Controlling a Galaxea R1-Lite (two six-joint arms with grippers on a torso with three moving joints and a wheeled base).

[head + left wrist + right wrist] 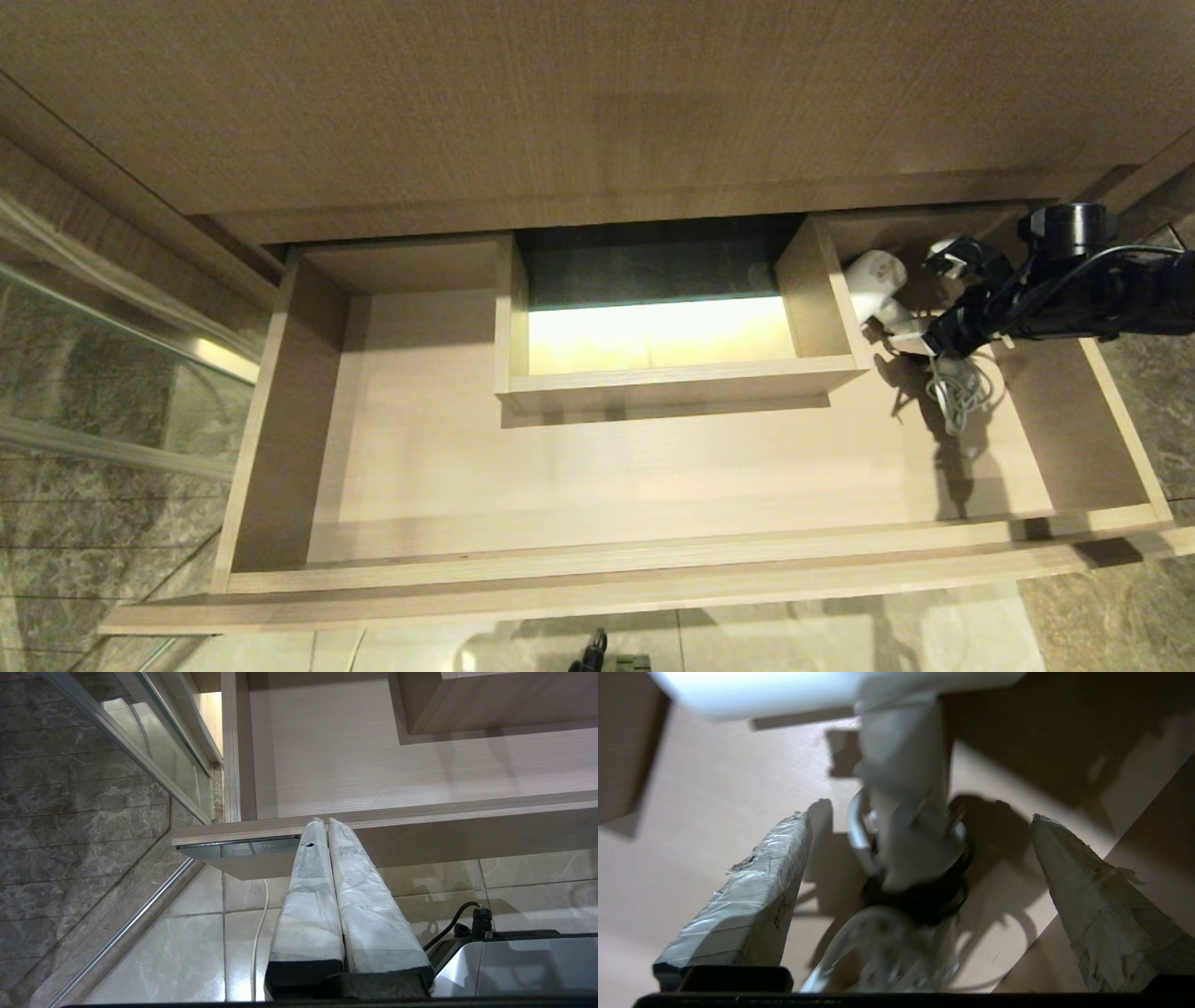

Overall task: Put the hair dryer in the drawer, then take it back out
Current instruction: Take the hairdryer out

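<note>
The bundled cord (959, 393) will still be coiled as it comes up when the robot lifts the hair dryer, because a black band (915, 900) goes around the plug and the hair dryer's handle.
The drawer (653, 560) stands pulled out, wide and shallow, in light wood grain. The white hair dryer (876, 280) lies in its right rear corner, barrel toward the back, with the bundled cord (957, 392) trailing forward on the drawer floor. My right gripper (936, 301) reaches in from the right and is open around the handle. In the right wrist view the hair dryer's handle (901, 765) sits between the wide-apart fingers of the right gripper (920, 817), touching neither. My left gripper (325, 822) is shut and empty, just below the drawer's front edge (420, 812).
A rectangular cut-out box (672, 383) rises in the drawer's middle, left of the hair dryer. The counter (560, 112) overhangs the drawer's back. A glass panel (93, 327) stands at the left. A white cable (256, 942) runs over the tiled floor.
</note>
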